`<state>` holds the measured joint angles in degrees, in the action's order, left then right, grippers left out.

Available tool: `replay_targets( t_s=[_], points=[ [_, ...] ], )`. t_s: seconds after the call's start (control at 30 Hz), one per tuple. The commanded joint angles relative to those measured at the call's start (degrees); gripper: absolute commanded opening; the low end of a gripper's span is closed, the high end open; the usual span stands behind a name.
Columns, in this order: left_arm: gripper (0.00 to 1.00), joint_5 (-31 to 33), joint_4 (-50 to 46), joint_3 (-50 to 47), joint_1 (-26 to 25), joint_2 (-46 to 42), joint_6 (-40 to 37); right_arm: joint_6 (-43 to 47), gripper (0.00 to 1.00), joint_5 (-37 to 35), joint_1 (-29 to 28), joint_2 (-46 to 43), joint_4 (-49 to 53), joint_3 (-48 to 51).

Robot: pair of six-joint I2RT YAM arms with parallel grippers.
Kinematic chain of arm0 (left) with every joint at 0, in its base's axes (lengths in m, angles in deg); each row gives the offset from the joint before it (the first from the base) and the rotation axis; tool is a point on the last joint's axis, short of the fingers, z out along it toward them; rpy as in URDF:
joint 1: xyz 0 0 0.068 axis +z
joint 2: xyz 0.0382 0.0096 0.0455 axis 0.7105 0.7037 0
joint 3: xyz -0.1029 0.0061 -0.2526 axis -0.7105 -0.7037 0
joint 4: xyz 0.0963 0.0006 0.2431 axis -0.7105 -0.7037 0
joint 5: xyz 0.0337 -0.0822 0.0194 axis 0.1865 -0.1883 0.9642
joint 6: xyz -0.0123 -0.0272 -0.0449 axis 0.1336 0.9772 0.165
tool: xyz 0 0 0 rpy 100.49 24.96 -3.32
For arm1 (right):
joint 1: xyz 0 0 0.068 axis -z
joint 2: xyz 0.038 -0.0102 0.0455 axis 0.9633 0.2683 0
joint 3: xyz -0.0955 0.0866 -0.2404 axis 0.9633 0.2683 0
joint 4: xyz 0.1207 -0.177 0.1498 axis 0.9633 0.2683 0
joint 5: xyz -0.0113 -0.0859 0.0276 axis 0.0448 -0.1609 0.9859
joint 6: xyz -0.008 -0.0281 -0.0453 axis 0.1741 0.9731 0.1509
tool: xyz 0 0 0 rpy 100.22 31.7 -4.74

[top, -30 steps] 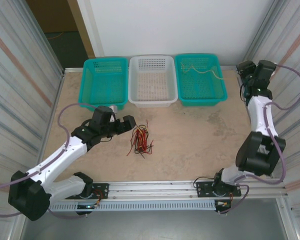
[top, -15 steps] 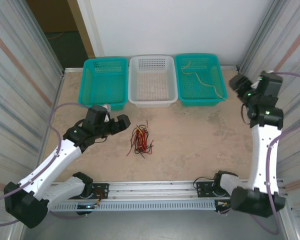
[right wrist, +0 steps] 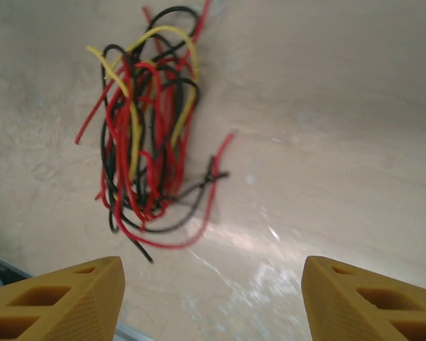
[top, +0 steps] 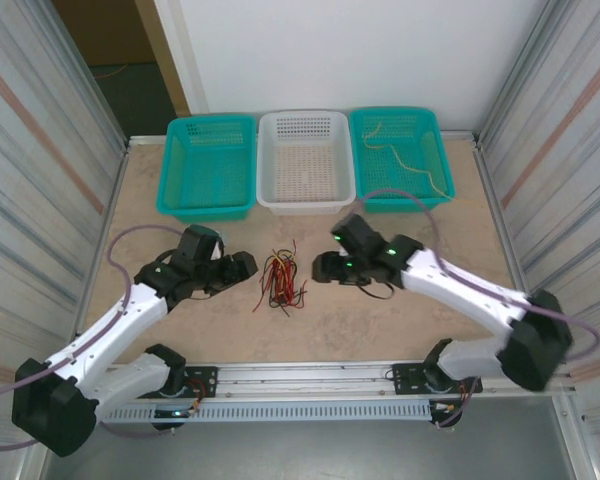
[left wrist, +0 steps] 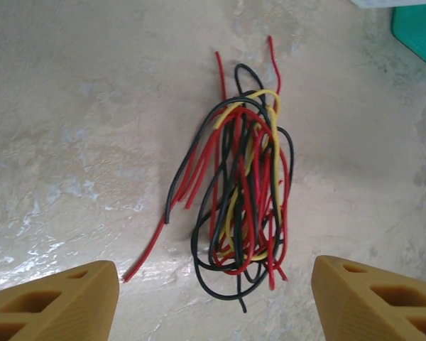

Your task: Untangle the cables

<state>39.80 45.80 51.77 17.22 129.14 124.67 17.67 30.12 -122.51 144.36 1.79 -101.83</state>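
The yellow cable (left wrist: 277, 167) winds in between the red and black cables, so the robot's right gripper should raise it by its free end for the left gripper to take.
A tangle of thin red, black and pale yellow cables (top: 283, 277) lies on the beige table between the two arms. In the left wrist view the bundle (left wrist: 245, 185) lies just ahead of my open left gripper (left wrist: 214, 302), none of it between the fingers. My left gripper (top: 242, 266) sits just left of the tangle. My right gripper (top: 323, 268) hovers just right of it, open; in its wrist view the cables (right wrist: 149, 153) lie ahead to the left of the gripper (right wrist: 211, 302). One pale yellow cable (top: 412, 160) lies in the right teal basket (top: 442, 190).
Three baskets line the far edge: a teal one (top: 174, 190) at left, a white one (top: 306, 201) in the middle, the teal one at right. Corrugated metal walls close both sides. A rail (top: 310, 375) runs along the near edge.
My right arm has swung from the right teal basket down to the table centre, beside the tangle. The pale yellow cable stays in that basket. My left gripper shifted slightly.
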Motion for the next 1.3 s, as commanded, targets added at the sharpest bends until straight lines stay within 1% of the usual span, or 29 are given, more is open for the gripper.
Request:
replay_targets(
  t_s=[0.0,0.1,0.13,0.2,0.27,0.33,0.47,0.67,0.73,0.83,0.87,0.93,1.0,1.13,1.2,1.27],
  points=[
    [0.71,-1.76,-0.53,-1.00,1.75,0.38,1.46,5.85,0.60,1.44,-2.12,11.67,-2.31,-10.96],
    [0.69,-2.39,0.72,-2.12,3.07,0.61,2.22,10.43,0.53,2.16,-2.77,21.39,0.78,-20.49],
    [0.67,-2.76,1.38,-2.47,3.56,0.94,2.32,11.65,0.52,1.94,-2.70,23.93,1.56,-23.14],
    [0.65,-4.03,2.19,-2.86,4.50,1.74,2.42,13.99,0.50,2.25,-2.42,28.16,3.28,-27.46],
    [0.64,-5.19,3.25,-3.20,4.94,2.33,2.42,15.92,0.46,2.84,-2.39,32.22,5.77,-31.63],
    [0.64,-5.96,4.64,-3.76,5.02,2.47,2.62,17.31,0.42,3.03,-2.55,35.66,8.21,-34.77],
    [0.68,-7.25,6.53,-4.35,5.11,2.51,2.51,17.91,0.39,1.65,-2.55,38.22,9.42,-35.74],
    [0.68,-9.25,7.44,-3.38,5.10,4.14,1.37,18.19,0.35,0.90,-2.38,39.35,8.89,-35.55],
    [0.67,-10.15,6.49,-2.17,5.11,4.37,0.72,18.35,0.19,0.24,-2.41,39.64,9.13,-35.88],
    [0.67,-10.28,6.24,-1.69,5.11,3.22,0.71,18.50,0.01,-0.85,-2.21,38.46,9.18,-35.58],
    [0.68,-10.18,6.65,-2.01,5.11,2.82,0.79,18.71,0.00,-1.25,-2.26,37.26,9.07,-35.20],
    [0.68,-10.33,7.85,-2.65,5.11,2.79,1.21,19.47,0.00,-2.28,-2.43,34.13,8.36,-33.72],
    [0.68,-11.31,10.63,-3.36,5.11,3.27,2.30,20.10,0.00,-2.97,-2.64,28.33,6.70,-30.72],
    [0.67,-15.43,20.97,-5.22,4.62,5.25,7.05,20.39,0.00,-1.95,-2.75,16.74,3.84,-25.13],
    [0.71,-16.07,25.31,-4.70,2.69,6.93,7.66,20.38,0.00,-0.65,-2.83,11.35,1.94,-22.52],
    [0.73,-15.37,27.40,-3.12,0.15,9.31,6.83,20.29,0.00,0.62,-2.73,7.79,1.07,-21.32]
  ],
)
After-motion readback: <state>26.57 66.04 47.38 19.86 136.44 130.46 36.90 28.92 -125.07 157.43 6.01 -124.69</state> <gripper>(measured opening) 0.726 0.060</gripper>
